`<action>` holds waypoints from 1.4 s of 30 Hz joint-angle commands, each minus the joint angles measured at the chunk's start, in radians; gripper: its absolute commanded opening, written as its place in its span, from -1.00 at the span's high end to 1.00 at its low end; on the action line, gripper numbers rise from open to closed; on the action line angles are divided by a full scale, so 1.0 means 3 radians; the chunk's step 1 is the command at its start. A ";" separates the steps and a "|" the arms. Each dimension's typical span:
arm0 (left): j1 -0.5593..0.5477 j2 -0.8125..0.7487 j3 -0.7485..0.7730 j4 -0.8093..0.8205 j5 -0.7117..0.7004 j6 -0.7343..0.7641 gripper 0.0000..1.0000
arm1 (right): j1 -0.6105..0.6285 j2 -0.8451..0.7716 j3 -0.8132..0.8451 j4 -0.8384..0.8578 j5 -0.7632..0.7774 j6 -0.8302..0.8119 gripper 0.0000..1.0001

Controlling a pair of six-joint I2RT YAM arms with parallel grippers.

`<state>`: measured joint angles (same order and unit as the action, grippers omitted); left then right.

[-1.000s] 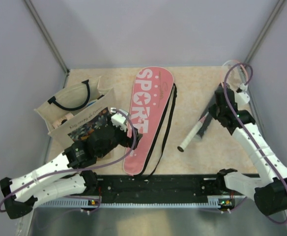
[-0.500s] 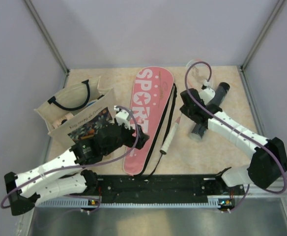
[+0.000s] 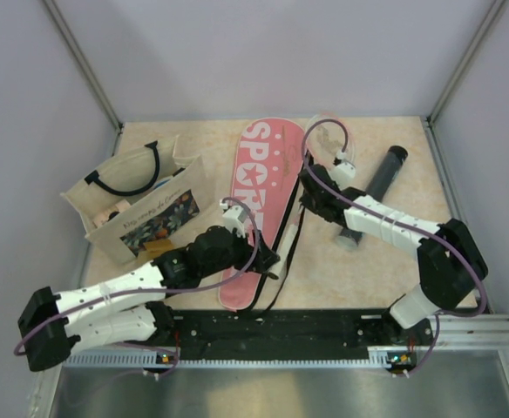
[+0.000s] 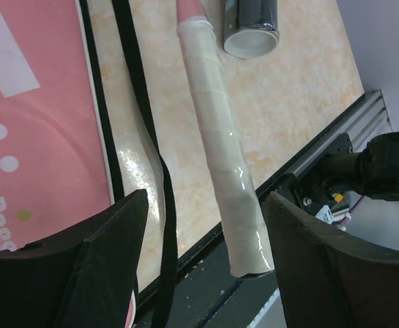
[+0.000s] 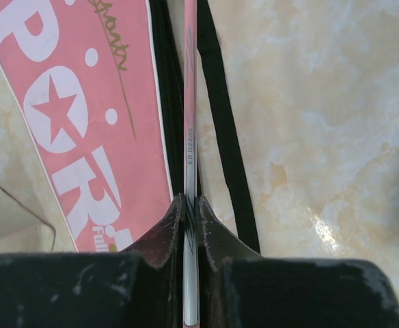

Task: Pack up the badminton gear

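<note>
I should take the racket's handle (image 4: 227,160) with my left gripper before my right gripper moves the racket clear, because so far only my right gripper holds the racket up, by its thin shaft (image 5: 190,137).
The pink "SPORT" cover (image 3: 256,196) lies flat mid-table, its black strap (image 3: 300,205) looping along its right side. My right gripper (image 3: 312,198) is shut on the thin shaft (image 5: 190,137) of a racket, right beside the cover's (image 5: 83,102) edge. The racket's white-wrapped handle (image 4: 221,157) points toward the near rail. My left gripper (image 4: 205,205) stands open, one jaw on each side of the handle's end, apart from it. The black tube (image 3: 375,190) lies on the table to the right. The racket's head shows partly, beyond my right gripper.
A beige tote bag (image 3: 141,205) with black handles stands at the left. The black rail (image 3: 307,326) runs along the near edge, just below the handle's end. The tube's open end (image 4: 251,39) lies close to the racket's pink cone.
My right arm has swung left, carrying the racket from the right side over to the cover's edge. My left gripper has moved right to the handle, and its jaws have narrowed somewhat.
</note>
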<state>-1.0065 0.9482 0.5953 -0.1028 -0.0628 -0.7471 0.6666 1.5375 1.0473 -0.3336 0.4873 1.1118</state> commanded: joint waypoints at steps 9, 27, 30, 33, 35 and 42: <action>0.0011 0.0388 -0.0092 0.0762 0.0429 -0.0271 -0.14 | 0.0074 0.0121 -0.0116 0.0427 -0.0177 0.0103 1.00; 0.0006 0.0920 0.0005 0.0619 0.0613 -0.0251 -0.26 | 0.0074 -0.0129 -0.0438 0.0647 -0.0264 0.0001 1.00; 0.0006 0.1012 -0.0005 0.0609 0.0537 -0.0143 -0.32 | 0.0074 -0.0165 -0.0479 0.0662 -0.0264 -0.0030 1.00; 0.0011 0.1068 -0.0031 0.0680 0.0587 -0.0056 -0.39 | 0.0074 -0.0175 -0.0505 0.0677 -0.0259 -0.0050 1.00; 0.0006 0.1094 -0.0067 0.0807 0.0669 -0.0010 -0.38 | 0.0069 -0.0186 -0.0541 0.0682 -0.0285 -0.0055 1.00; 0.0006 0.1211 -0.0062 0.0987 0.0873 -0.0291 0.23 | 0.0064 -0.0232 -0.0643 0.0907 -0.0499 -0.0238 1.00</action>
<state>-1.0058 1.2926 0.5671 0.1181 0.1463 -0.7956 0.6743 1.5185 0.8631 -0.1562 0.3866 1.0901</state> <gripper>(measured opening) 0.464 0.032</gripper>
